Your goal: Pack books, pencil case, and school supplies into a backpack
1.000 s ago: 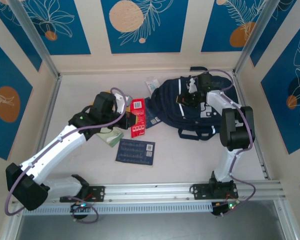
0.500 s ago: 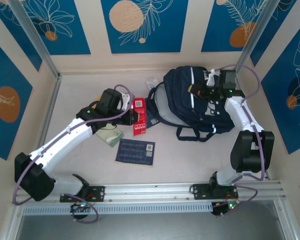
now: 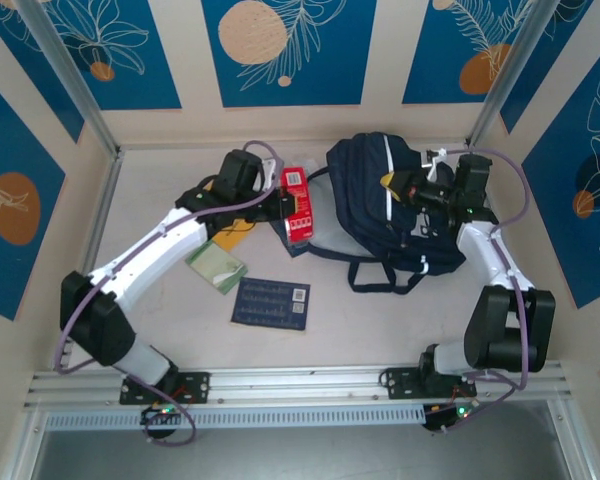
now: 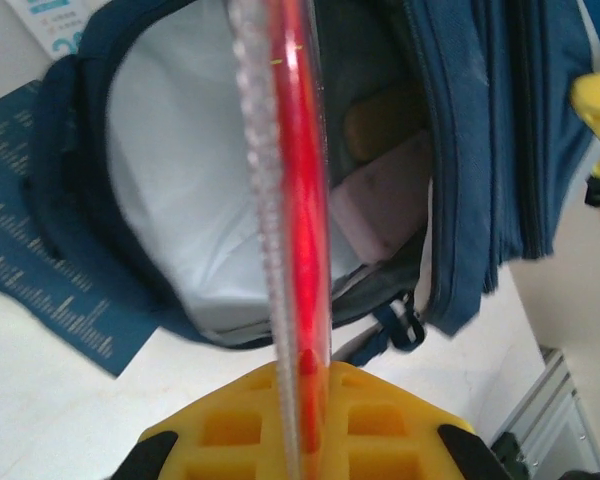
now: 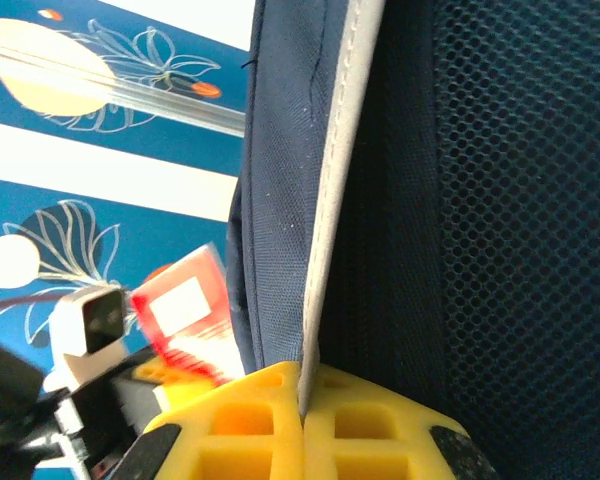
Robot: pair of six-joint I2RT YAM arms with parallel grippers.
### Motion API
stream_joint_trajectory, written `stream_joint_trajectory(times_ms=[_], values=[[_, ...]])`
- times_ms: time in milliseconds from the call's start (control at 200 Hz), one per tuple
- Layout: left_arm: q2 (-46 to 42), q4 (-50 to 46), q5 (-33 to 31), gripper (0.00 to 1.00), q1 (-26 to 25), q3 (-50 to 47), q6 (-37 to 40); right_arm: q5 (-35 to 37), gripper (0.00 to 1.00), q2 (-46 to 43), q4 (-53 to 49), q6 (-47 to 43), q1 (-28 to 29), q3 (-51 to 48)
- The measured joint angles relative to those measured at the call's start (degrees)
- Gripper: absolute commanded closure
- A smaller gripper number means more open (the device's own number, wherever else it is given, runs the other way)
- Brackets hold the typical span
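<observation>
My left gripper is moving the red packet in, edge-on to the backpack's opening (image 3: 327,216). It should keep going until the packet reaches the pinkish block (image 4: 385,197), then let go.
The navy backpack (image 3: 370,195) lies at the back right, its grey-lined mouth (image 4: 180,200) facing left. My right gripper (image 3: 405,186) is shut on the backpack's grey-piped rim (image 5: 325,220) and holds it up. My left gripper (image 3: 280,200) is shut on the red packet (image 3: 296,205), which stands edge-on (image 4: 305,200) just in front of the mouth. A pinkish block (image 4: 380,205) lies inside; I cannot tell if it is the pencil case. One navy book (image 3: 270,300) lies mid-table, and another (image 4: 30,250) lies partly under the backpack. The yellow-orange book (image 3: 235,230) is partly hidden under my left arm.
A pale green packet (image 3: 217,266) lies left of the navy book. A pale blue-white packet (image 4: 50,15) sits behind the backpack's mouth. Dark straps (image 3: 365,265) trail toward the front. Walls with metal posts close the back and sides; a rail (image 3: 300,385) runs along the near edge.
My left gripper has carried the red packet back and right, up to the backpack's mouth. My right gripper has pulled the rim right, and the backpack has shifted with it.
</observation>
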Motion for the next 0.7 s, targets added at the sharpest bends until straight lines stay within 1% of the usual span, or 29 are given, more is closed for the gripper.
stream_joint_trajectory(times_ms=[235, 450, 555, 700], values=[[10.78, 8.48, 5.62, 1.0, 0.13, 3.78, -4.74, -3.8, 1.0, -3.93, 1.99, 4.22, 0.04, 0.0], [20.74, 16.2, 11.63, 1.0, 0.22, 7.98, -9.75, -6.1, 1.0, -5.18, 4.39, 6.88, 0.15, -0.26], [23.61, 20.9, 15.3, 1.0, 0.02, 8.37, -13.0, -6.49, 1.0, -5.18, 4.9, 7.3, 0.15, -0.5], [26.08, 25.44, 18.18, 1.0, -1.25, 8.79, -16.17, -6.51, 1.0, -5.18, 5.6, 7.78, 0.15, -0.5]])
